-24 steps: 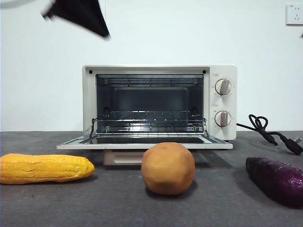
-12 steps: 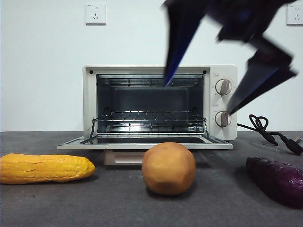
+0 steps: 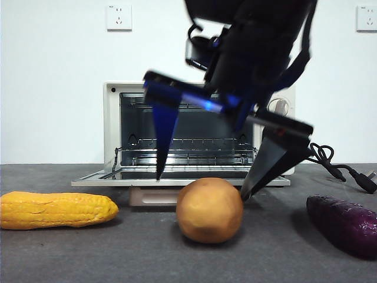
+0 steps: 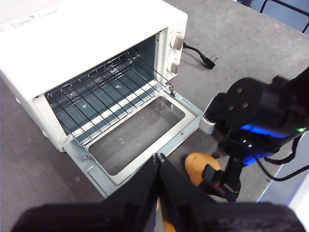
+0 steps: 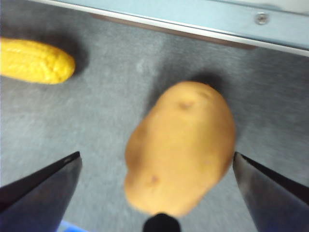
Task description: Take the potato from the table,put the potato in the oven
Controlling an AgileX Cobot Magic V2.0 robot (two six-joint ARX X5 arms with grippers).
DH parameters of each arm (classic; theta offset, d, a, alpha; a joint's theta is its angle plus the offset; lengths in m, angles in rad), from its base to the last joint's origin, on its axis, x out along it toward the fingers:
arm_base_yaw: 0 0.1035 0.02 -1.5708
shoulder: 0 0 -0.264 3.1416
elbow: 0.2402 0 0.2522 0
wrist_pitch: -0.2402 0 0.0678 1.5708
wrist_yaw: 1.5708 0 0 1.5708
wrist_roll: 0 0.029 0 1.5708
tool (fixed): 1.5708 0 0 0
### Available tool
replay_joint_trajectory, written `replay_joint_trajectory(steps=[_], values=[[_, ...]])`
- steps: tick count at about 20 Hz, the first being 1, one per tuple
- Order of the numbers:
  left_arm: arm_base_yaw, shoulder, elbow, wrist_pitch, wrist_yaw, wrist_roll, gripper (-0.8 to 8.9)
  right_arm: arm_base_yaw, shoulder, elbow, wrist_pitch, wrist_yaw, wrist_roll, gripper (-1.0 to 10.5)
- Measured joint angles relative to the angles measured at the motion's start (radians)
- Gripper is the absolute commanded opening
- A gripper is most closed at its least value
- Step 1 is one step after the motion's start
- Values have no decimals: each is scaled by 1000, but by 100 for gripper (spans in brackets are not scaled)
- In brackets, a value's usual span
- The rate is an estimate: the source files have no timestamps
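The potato (image 3: 210, 210) is bumpy and the wire rack (image 3: 194, 144) has ridges of bars, so the potato should stay in place when I put it inside.
The orange-tan potato (image 3: 209, 210) rests on the dark grey table (image 3: 118, 253) just in front of the oven (image 3: 111, 118). The oven door (image 3: 177, 181) lies folded down flat, leaving the wire rack exposed. My right gripper (image 3: 201, 187) hangs low over the potato, open, one jaw on each side and neither touching it. In the right wrist view the potato (image 5: 181, 145) fills the gap of the right gripper (image 5: 156, 154). My left gripper (image 4: 158, 158) is shut and empty, held high above the oven (image 4: 96, 29) and the potato (image 4: 199, 166).
A yellow corn cob (image 3: 56, 209) lies at the left and a dark purple sweet potato (image 3: 344, 224) at the right. The oven's black cord (image 3: 336, 165) trails off to the right. The corn cob (image 5: 34, 60) also shows in the right wrist view.
The right arm swept in from the top and dropped until its open jaws flank the potato. The black tip at the top left has gone out of view. The potato has not moved.
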Motion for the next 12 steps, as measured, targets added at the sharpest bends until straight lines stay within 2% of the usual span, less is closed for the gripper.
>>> replay_joint_trajectory(steps=[1,2,4,7,12], values=[[0,0,0,-4,0,3,-8,0,19,0,3,13,8,713],[0,-1,0,-9,0,7,-8,0,35,0,1,24,13,654],[0,-3,0,-23,0,13,-8,1,45,0,1,33,18,469],[0,-4,0,-28,0,21,-8,12,45,0,2,51,13,-32],[0,-5,0,-29,0,21,-8,24,45,0,3,49,-7,-9]])
